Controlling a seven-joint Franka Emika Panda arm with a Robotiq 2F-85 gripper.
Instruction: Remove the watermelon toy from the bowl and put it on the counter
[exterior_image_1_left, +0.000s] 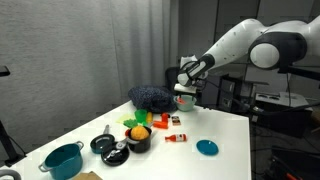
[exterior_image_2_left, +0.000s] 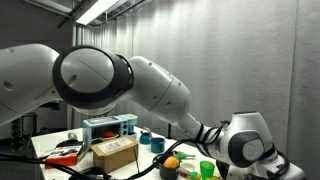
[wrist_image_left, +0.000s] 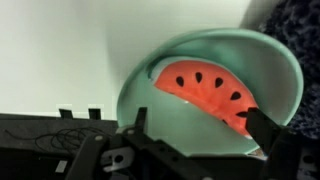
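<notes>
The watermelon toy's tip (wrist_image_left: 241, 122) is under one finger of my gripper, so I should center both fingers around the slice's narrow end (wrist_image_left: 230, 108) and lower into the bowl before I close them.
In the wrist view the pale mint bowl (wrist_image_left: 150, 85) is right of centre, standing on the white counter (wrist_image_left: 60, 50). The watermelon toy (wrist_image_left: 205, 88), a red slice with black seeds, lies inside it. My gripper (wrist_image_left: 203, 125) is open just above the bowl. Its left finger is over the bowl's bare floor and its right finger is at the slice's right tip. In an exterior view the gripper (exterior_image_1_left: 186, 86) hangs right over the bowl (exterior_image_1_left: 185, 101) at the far side of the counter (exterior_image_1_left: 230, 135). The slice is visible there.
A dark blue bumpy cloth (exterior_image_1_left: 150, 96) lies next to the bowl. Nearer are a black pot (exterior_image_1_left: 138, 140) holding an orange, a black pan (exterior_image_1_left: 104, 144), a teal pot (exterior_image_1_left: 62, 160), red toys (exterior_image_1_left: 161, 120) and a flat blue disc (exterior_image_1_left: 207, 147).
</notes>
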